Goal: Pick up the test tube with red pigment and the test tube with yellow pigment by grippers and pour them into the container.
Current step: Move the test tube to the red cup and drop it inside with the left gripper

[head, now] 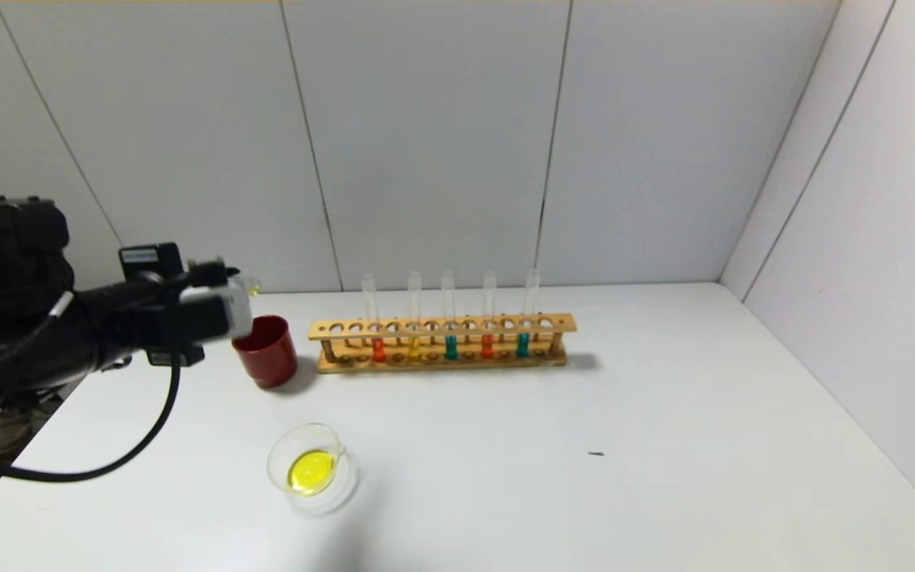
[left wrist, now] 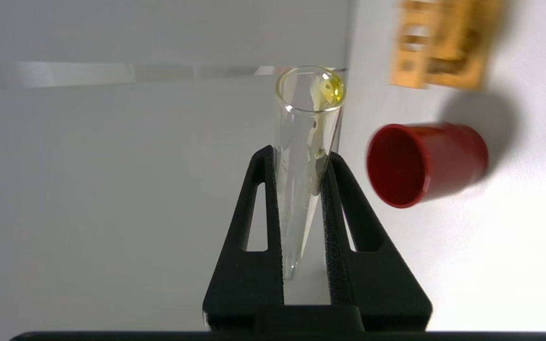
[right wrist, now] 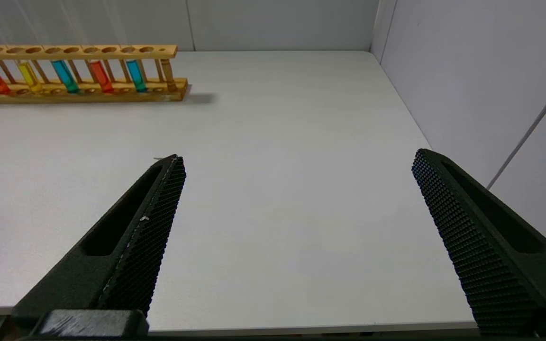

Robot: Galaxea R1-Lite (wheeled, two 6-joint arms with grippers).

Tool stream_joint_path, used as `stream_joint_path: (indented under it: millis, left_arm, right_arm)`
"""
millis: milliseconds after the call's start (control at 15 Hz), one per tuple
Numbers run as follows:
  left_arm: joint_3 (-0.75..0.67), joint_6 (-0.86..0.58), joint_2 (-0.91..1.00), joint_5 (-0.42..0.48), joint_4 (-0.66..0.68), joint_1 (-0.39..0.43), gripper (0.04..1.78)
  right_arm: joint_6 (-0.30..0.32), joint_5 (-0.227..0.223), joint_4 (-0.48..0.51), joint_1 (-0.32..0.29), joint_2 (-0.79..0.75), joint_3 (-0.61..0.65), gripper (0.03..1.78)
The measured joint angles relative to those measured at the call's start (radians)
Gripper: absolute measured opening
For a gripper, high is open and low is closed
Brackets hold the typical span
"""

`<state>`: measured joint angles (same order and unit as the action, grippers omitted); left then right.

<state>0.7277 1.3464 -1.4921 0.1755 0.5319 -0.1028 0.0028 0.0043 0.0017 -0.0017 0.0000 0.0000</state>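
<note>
I should turn the clear test tube upright before lowering it into the red cup (head: 263, 334), since my left gripper holds it level, its opening (head: 253, 286) toward the rack.
My left gripper (left wrist: 300, 154) is shut on a clear test tube (left wrist: 308, 123) that holds only yellow traces near its open mouth. In the head view this gripper (head: 223, 306) hangs at the table's left, just above and beside the red cup (head: 267, 353). The container (head: 273, 457), a low clear dish, stands near the front and holds a pool of yellow liquid. One test tube with red pigment (head: 378, 348) and one with yellow pigment (head: 414, 347) stand in the wooden rack (head: 442, 326). My right gripper (right wrist: 299, 156) is open over bare table, out of the head view.
The rack also holds a second red tube (head: 487, 345) and two teal tubes (head: 450, 346). The red cup (left wrist: 424, 161) is upright with its inside dark. White walls close the back and right. A small dark speck (head: 596, 454) lies on the table.
</note>
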Motion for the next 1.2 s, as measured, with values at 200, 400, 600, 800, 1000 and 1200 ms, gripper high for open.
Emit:
stream_joint_path:
  millis: [200, 400, 600, 800, 1000, 1200]
  left_arm:
    - [0.207, -0.453, 0.028, -0.015, -0.291, 0.035, 0.3]
    - [0.302, -0.876, 0.023, 0.073, -0.412, 0.049, 0.3]
    - [0.28, -1.125, -0.02, 0.111, -0.251, 0.058, 0.3]
    - [0.237, -1.14, -0.104, 0.116, -0.087, 0.086, 0.3]
    - [0.211, -1.14, -0.206, 0.121, 0.025, 0.112, 0.3]
    - [0.205, -1.137, -0.296, 0.122, 0.102, 0.116, 0.3]
  right_arm:
    - [0.0, 0.0, 0.0, 0.0, 0.0, 0.0, 1.75]
    - [0.0, 0.0, 0.0, 0.0, 0.0, 0.0, 1.75]
    - [0.0, 0.0, 0.0, 0.0, 0.0, 0.0, 1.75]
    - [0.0, 0.0, 0.0, 0.0, 0.0, 0.0, 1.75]
    - [0.0, 0.0, 0.0, 0.0, 0.0, 0.0, 1.75]
    - [0.0, 0.0, 0.0, 0.0, 0.0, 0.0, 1.75]
